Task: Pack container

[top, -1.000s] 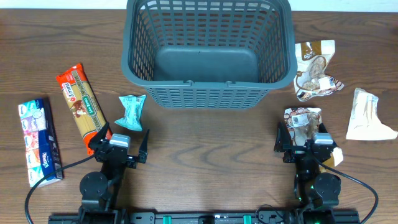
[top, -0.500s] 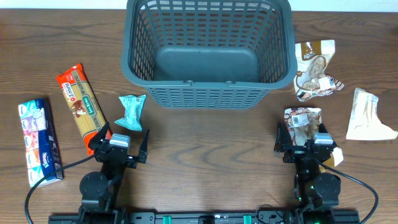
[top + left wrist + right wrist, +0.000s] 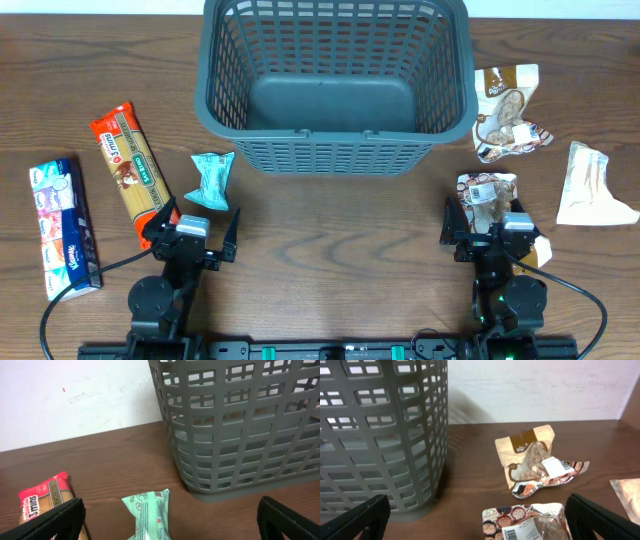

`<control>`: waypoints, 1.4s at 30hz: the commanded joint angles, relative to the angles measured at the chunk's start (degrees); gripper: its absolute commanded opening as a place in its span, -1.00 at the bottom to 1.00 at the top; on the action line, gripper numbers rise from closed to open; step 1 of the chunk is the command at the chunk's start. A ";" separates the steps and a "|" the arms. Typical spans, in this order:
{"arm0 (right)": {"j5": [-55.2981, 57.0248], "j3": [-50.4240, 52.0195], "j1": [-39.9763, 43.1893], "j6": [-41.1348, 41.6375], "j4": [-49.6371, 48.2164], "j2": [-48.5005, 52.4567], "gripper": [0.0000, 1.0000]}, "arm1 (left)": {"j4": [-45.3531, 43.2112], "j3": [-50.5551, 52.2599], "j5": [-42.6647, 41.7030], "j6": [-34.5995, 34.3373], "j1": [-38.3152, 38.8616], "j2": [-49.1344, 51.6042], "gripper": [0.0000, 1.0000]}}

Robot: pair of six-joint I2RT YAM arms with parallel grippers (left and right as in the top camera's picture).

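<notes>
The patterned grain pouch (image 3: 498, 204) is lying flat under the robot's level right gripper, so the right gripper should rise clear and then come down over the pouch's label end (image 3: 483, 192).
The dark grey slotted basket (image 3: 337, 80) stands empty at the back middle of the table; it also shows in the left wrist view (image 3: 240, 425) and the right wrist view (image 3: 380, 435). My left gripper (image 3: 190, 238) is open and empty, with a small teal packet (image 3: 211, 180) just ahead of it (image 3: 149, 514). My right gripper (image 3: 492, 228) is open and empty, with a patterned grain pouch (image 3: 486, 197) on the table just ahead of it.
An orange pasta pack (image 3: 133, 172) and a blue-white box (image 3: 63, 226) lie at the left. A brown snack pouch (image 3: 507, 112) and a pale bag (image 3: 592, 185) lie at the right. The brown pouch also shows in the right wrist view (image 3: 535, 462).
</notes>
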State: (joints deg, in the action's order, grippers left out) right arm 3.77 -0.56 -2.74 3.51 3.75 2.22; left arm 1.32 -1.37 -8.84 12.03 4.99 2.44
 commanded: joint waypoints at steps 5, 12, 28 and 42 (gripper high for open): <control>-1.36 -0.72 0.48 10.14 -1.40 0.42 0.99 | 1.88 1.09 3.37 -8.31 0.17 0.44 0.97; -2.34 -14.16 1.22 9.99 10.93 4.17 0.98 | 1.90 1.09 5.46 -11.32 0.17 0.83 0.97; -4.83 -71.71 6.16 -5.49 72.81 43.89 0.99 | 2.40 1.09 5.49 -11.30 0.17 0.83 0.97; 3.63 -88.46 10.91 -17.14 85.02 69.55 0.98 | 2.36 1.09 7.37 -11.28 0.17 0.83 0.97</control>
State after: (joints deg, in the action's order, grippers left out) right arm 6.96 -88.14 7.29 -8.16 89.06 70.37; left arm 2.00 -1.41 -3.20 1.26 4.99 3.27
